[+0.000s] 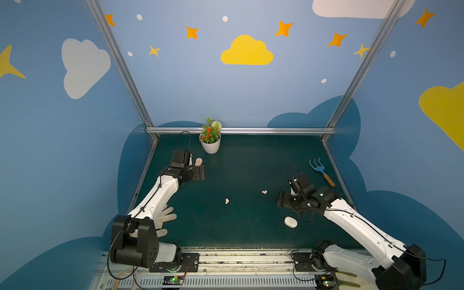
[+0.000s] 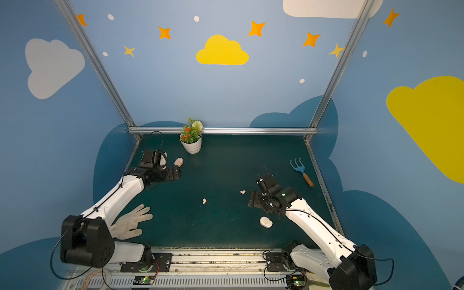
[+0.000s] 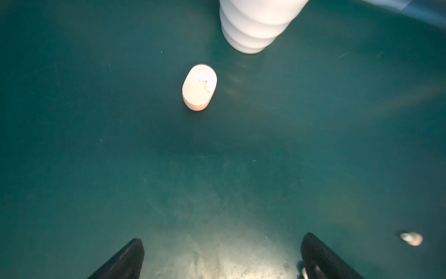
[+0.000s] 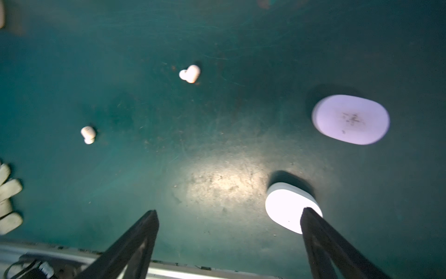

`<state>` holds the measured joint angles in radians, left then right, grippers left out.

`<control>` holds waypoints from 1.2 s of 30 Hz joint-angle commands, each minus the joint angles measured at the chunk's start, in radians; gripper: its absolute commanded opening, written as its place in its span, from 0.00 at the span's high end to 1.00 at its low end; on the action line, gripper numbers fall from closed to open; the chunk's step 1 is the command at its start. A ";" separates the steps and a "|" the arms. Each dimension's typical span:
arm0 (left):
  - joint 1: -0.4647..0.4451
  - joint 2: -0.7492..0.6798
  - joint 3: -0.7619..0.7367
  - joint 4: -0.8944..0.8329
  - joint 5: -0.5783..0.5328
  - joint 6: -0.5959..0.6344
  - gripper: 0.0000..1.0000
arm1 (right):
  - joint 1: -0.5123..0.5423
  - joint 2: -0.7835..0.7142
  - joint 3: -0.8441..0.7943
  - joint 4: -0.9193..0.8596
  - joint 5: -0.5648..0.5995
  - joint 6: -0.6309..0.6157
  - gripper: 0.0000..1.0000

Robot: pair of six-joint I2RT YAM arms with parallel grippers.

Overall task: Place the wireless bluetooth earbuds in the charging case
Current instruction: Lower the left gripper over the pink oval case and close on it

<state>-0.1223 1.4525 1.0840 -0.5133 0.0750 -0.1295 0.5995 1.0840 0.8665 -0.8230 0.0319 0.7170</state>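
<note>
I should reach next until my fingers are on both sides of the pink charging case (image 2: 178,162). It lies clear of the white pot, with its narrow end (image 3: 195,103) toward my open left gripper.
Two pale earbuds (image 1: 227,200) (image 1: 264,192) lie apart mid-table in both top views; they also show as earbuds (image 4: 88,134) (image 4: 190,73) in the right wrist view. A pinkish earbud (image 3: 411,238) lies beside my left gripper (image 3: 223,239), which is open and empty over bare mat (image 3: 72,145). A closed pink charging case (image 3: 199,87) (image 1: 198,161) lies ahead of it. My right gripper (image 4: 229,211) (image 1: 281,198) is open and empty. A closed white case (image 4: 292,207) (image 1: 290,222) lies partly behind one finger (image 4: 321,241). A closed lilac case (image 4: 350,119) lies further off, hidden in the top views.
A white pot with flowers (image 1: 211,144) (image 3: 255,24) stands at the back, near the pink case. A blue hand rake (image 1: 321,172) lies at the right edge. A white work glove (image 2: 130,222) (image 4: 7,193) lies front left, and a metal rail (image 1: 238,258) runs along the front.
</note>
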 commanded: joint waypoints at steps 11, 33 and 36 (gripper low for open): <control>0.020 0.379 0.316 -0.130 -0.064 0.178 0.00 | -0.002 -0.003 0.011 0.040 -0.054 -0.048 0.06; 0.059 0.739 0.685 -0.266 -0.046 0.412 0.11 | -0.043 0.003 0.006 0.047 -0.119 -0.061 0.05; 0.063 0.770 0.711 -0.263 -0.043 0.400 0.13 | -0.049 0.009 0.008 0.045 -0.122 -0.062 0.05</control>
<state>-0.0662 2.1983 1.7676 -0.7380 0.0158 0.2630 0.5575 1.0870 0.8673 -0.7807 -0.0772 0.6712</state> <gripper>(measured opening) 0.878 0.950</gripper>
